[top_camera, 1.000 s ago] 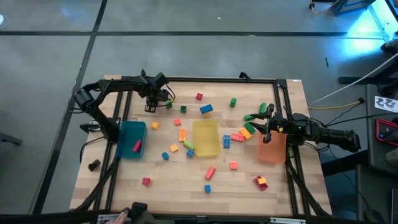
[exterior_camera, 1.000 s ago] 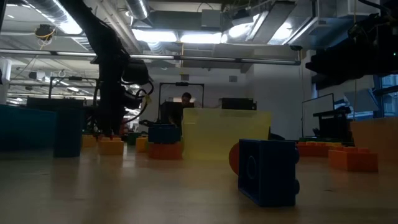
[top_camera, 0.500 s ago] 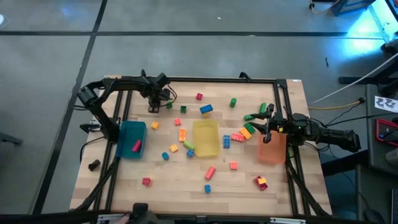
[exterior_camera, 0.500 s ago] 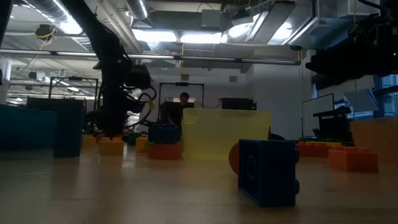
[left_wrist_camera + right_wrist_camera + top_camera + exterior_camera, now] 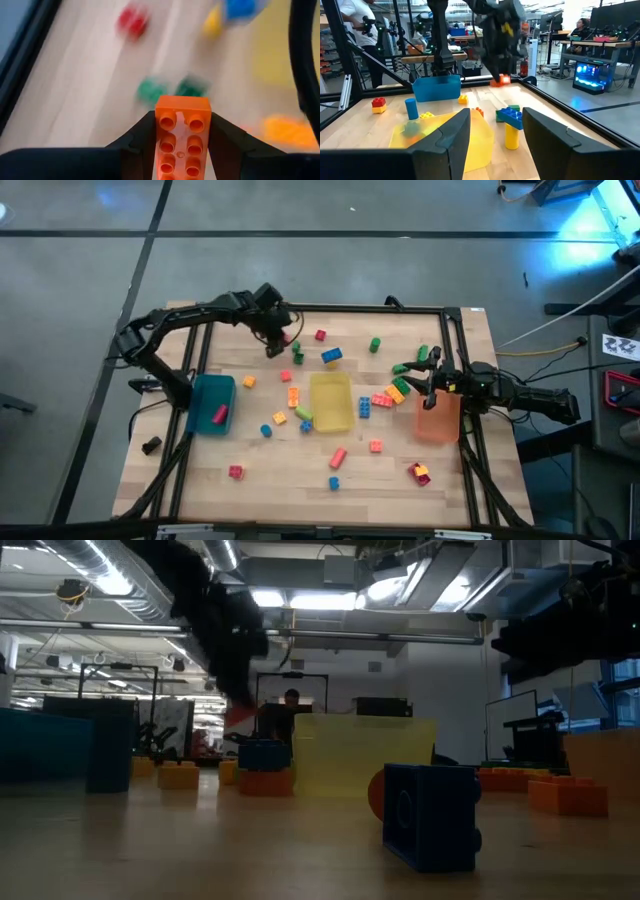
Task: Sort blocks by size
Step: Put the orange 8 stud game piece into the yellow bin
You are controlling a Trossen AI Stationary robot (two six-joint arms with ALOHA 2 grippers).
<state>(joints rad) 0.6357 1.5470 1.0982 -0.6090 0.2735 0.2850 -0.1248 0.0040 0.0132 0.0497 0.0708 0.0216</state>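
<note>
My left gripper is holding the orange brick [image 5: 181, 135] up clear of the green blocks, and the yellow bin [image 5: 332, 402] is open. It should keep going over the bin and let go inside.
Blocks of many colours lie scattered on the wooden table [image 5: 400, 480], among them a red one [image 5: 320, 335], a blue one [image 5: 331, 356] and a green one [image 5: 375, 344]. My left gripper [image 5: 277, 345] hangs above the far left part of the table, shut on an orange studded brick [image 5: 182, 131], which also shows in the right wrist view [image 5: 500, 80]. My right gripper [image 5: 415, 375] waits open at the right edge, level, beside the orange bin [image 5: 438, 420], with nothing between its fingers [image 5: 445, 140]. My left gripper pinches the orange brick by its two long sides [image 5: 159, 127] between its two fingers [image 5: 137, 137]. The fingers slant down from the table's left and lie along the brick. The brick is lifted clear of the table, its studded top facing the wrist camera.
A blue bin [image 5: 212, 402] holding a pink block stands at the left, a yellow bin [image 5: 331, 402] in the middle. A dark frame [image 5: 300, 310] rims the table. Two green blocks [image 5: 150, 90] lie under the held brick. People are at desks beyond the table.
My left gripper has risen from the table with the orange brick and gone toward the table's right edge, rolling its wrist as it went. The brick now hangs clear of the wood. The right arm has kept still.
</note>
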